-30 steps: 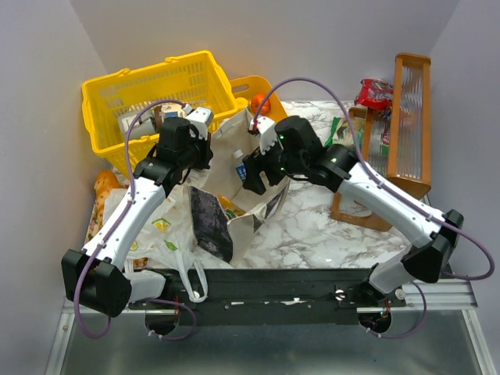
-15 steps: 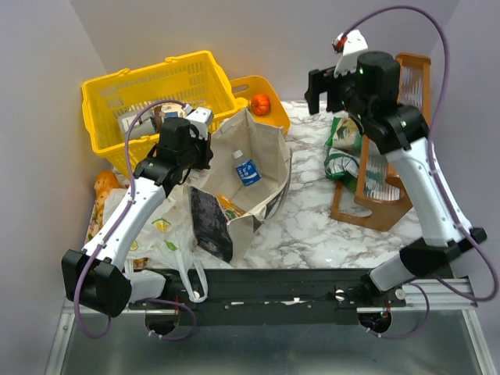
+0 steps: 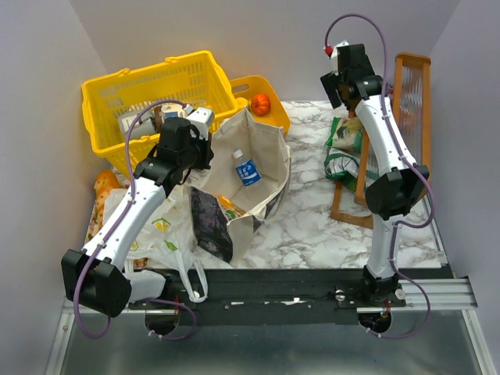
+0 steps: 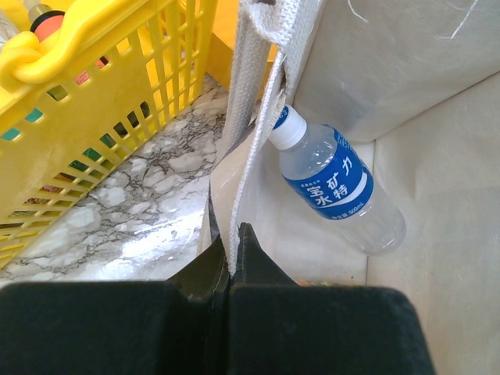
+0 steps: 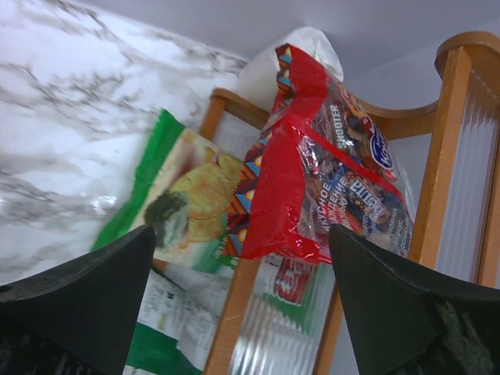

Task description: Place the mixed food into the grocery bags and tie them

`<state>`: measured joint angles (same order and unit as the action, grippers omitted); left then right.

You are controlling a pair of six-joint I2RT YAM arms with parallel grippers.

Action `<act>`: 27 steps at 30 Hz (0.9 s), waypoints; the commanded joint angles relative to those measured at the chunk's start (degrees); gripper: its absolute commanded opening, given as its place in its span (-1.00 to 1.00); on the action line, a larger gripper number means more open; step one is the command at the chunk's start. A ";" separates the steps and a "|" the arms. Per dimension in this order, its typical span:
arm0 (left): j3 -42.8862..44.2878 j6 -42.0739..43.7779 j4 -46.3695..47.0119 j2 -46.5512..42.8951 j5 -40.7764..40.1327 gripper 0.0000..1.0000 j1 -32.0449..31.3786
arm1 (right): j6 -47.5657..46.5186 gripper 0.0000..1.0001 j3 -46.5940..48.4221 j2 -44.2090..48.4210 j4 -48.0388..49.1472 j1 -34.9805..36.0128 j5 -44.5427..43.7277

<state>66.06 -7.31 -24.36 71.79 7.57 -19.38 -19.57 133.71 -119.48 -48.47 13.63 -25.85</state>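
Note:
The red snack packet's near end [image 5: 283, 223] lines up with the open fingers, so my right gripper should go on toward the crimped corner [image 5: 241, 241] and close there.
The beige canvas tote [image 3: 262, 148] stands open mid-table, its dark picture panel [image 3: 211, 223] facing forward. My left gripper [image 3: 205, 155] is shut on the tote's white webbing handle [image 4: 248, 117] at the left rim. A clear water bottle with a blue label [image 4: 336, 187] lies inside the tote [image 3: 246, 170]. My right gripper [image 3: 341, 87] is raised at the back right, open and holding nothing. In its wrist view, the red snack packet [image 5: 312, 172] and green snack packet [image 5: 180, 195] lie just beyond the open gripper [image 5: 241, 234]. A small orange [image 3: 260, 103] pumpkin sits behind the tote. The thin white plastic bag [image 3: 160, 226] lies left of it.
A large yellow basket [image 3: 148, 90] with cartons stands at the back left, close to my left gripper [image 4: 86, 109]. A small yellow basket [image 3: 242, 86] holds the orange. A wooden rack [image 3: 410, 117] stands at the right edge. Bread [image 3: 104, 186] lies at far left.
My right arm has lifted away from over the tote and swung to the wooden rack at the back right, jaws opening wider. The bottle stays in the tote. The left arm has not moved.

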 commanded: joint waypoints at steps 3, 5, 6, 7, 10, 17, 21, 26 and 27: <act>-0.58 -0.33 -0.95 0.28 1.92 -1.00 -0.93 | -10.74 1.00 -2.83 -2.42 2.14 -0.97 -9.82; -0.58 -0.33 -1.04 0.37 1.92 -1.00 -1.01 | -12.50 1.00 -4.77 -2.25 4.69 -1.32 -11.15; -0.58 -0.34 -1.04 0.37 1.92 -1.00 -1.01 | -12.86 1.00 -5.64 -2.33 5.13 -1.50 -11.33; -0.58 -0.25 -1.04 0.46 1.92 -1.00 -1.01 | -13.21 1.00 -6.00 -2.77 5.75 -1.85 -11.59; -0.58 -0.34 -1.04 0.46 2.01 -1.00 -1.01 | -13.56 1.00 -6.27 -4.52 6.46 -2.64 -13.35; -0.58 -0.34 -1.04 0.63 1.92 -1.00 -1.19 | -14.97 0.86 -6.97 -6.20 8.39 -4.05 -13.88; -0.58 -0.34 -1.04 0.63 1.83 -1.00 -1.37 | -15.14 0.18 -6.97 -5.77 8.74 -4.92 -12.58; -0.76 -0.34 -0.78 0.54 1.92 -1.00 -1.80 | -13.39 -0.94 -5.39 -1.29 8.83 -5.19 -4.75; -0.76 -0.42 -0.69 0.63 1.92 -1.00 -1.81 | -12.78 -0.99 -4.87 -0.50 8.92 -5.10 -2.39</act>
<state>66.06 -7.29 -24.29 71.81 7.57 -20.10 -34.11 126.80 -124.64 -41.19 8.60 -35.88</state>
